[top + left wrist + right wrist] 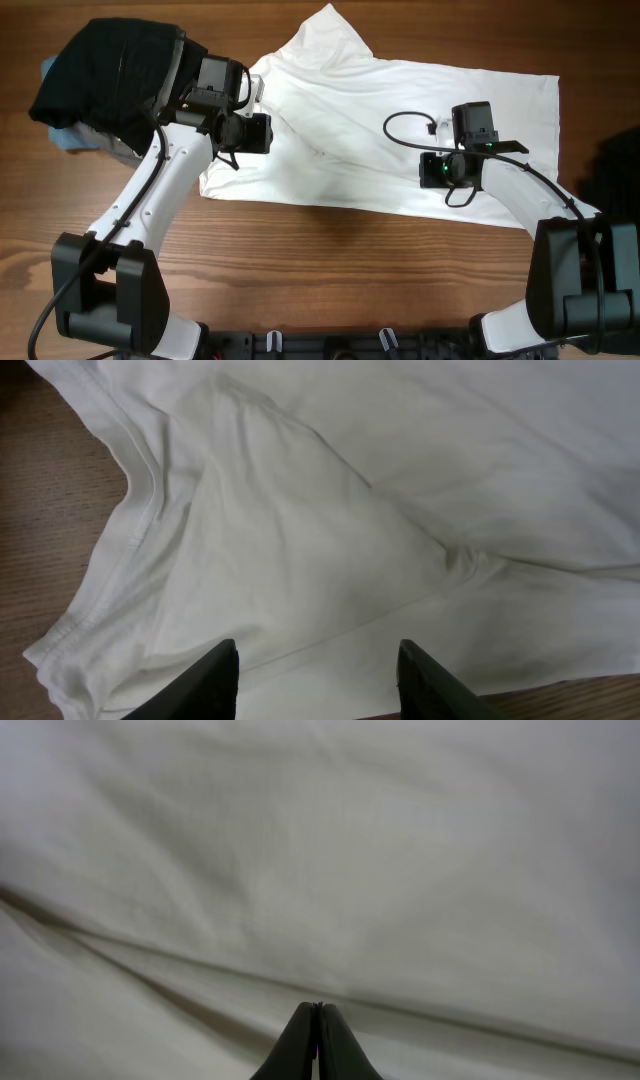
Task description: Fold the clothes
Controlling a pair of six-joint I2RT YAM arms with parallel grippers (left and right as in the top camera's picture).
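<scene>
Creased cloth (408,176) is under the closed fingers of my right gripper, away from the T-shirt's corners. My right gripper should open and take one front corner while my left gripper takes the opposite corner (206,192).
A white T-shirt (380,130) lies spread out on the wooden table, with one sleeve pointing to the back. My left gripper (268,133) is open over the shirt's left part. In the left wrist view its fingers (318,660) straddle flat cloth near a hem (130,530) and a crease. My right gripper (428,170) is over the shirt's right half. In the right wrist view its fingers (318,1012) are shut together just above wrinkled white cloth (320,860), and no cloth shows between them.
A pile of black clothing (105,75) lies at the back left on top of something blue (70,140). More dark cloth (615,165) sits at the right edge. Bare wood (330,270) runs along the front of the table.
</scene>
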